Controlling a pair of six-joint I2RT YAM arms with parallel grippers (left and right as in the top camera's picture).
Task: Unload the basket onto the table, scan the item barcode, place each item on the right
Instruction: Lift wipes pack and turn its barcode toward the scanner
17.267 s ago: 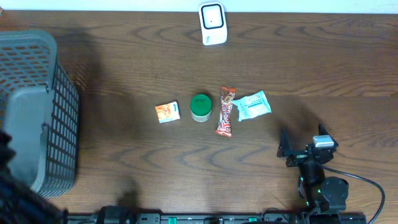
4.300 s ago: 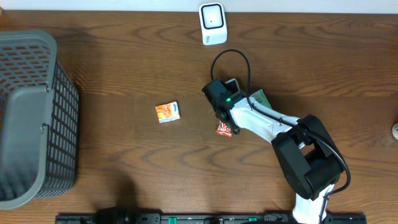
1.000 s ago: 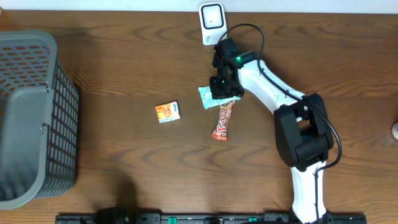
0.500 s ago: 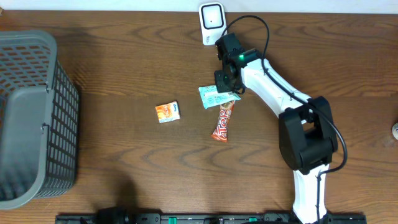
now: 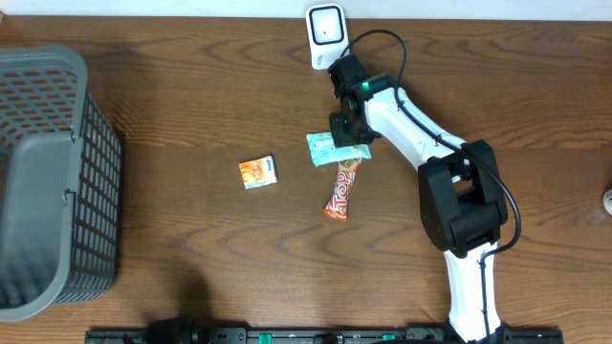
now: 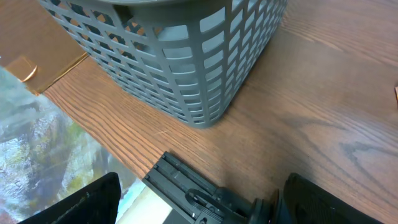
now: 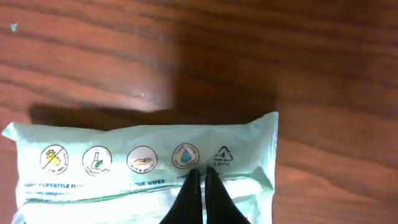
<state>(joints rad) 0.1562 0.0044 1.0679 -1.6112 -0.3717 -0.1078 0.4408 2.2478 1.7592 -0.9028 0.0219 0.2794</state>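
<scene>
The printed icons (image 7: 143, 159) on the wipes pack are facing up and the pack's barcode is out of sight. Before scanning, my right gripper should turn the pack (image 5: 328, 149) until the barcode can be seen.
A pale green wipes pack (image 5: 328, 150) (image 7: 124, 163) lies on the table, in front of the white scanner (image 5: 327, 36) at the back edge. My right gripper (image 5: 347, 134) (image 7: 202, 173) is shut on nothing over the pack near its right end, fingertips pressed together. The pack's printed icons face the wrist camera; no barcode shows. In the left wrist view my left gripper (image 6: 202, 202) stands open and holds nothing, well above the table's front left edge, next to the grey basket (image 6: 186, 68).
A red and orange candy bar (image 5: 341, 188) lies right below the pack. A small orange box (image 5: 258, 172) sits to its left. The grey mesh basket (image 5: 91, 162) fills the left end of the table.
My right gripper has moved far toward the scanner and is now at the wipes pack, which moved a little to the left. The candy bar slid slightly down. The left gripper has come well down and is still open.
</scene>
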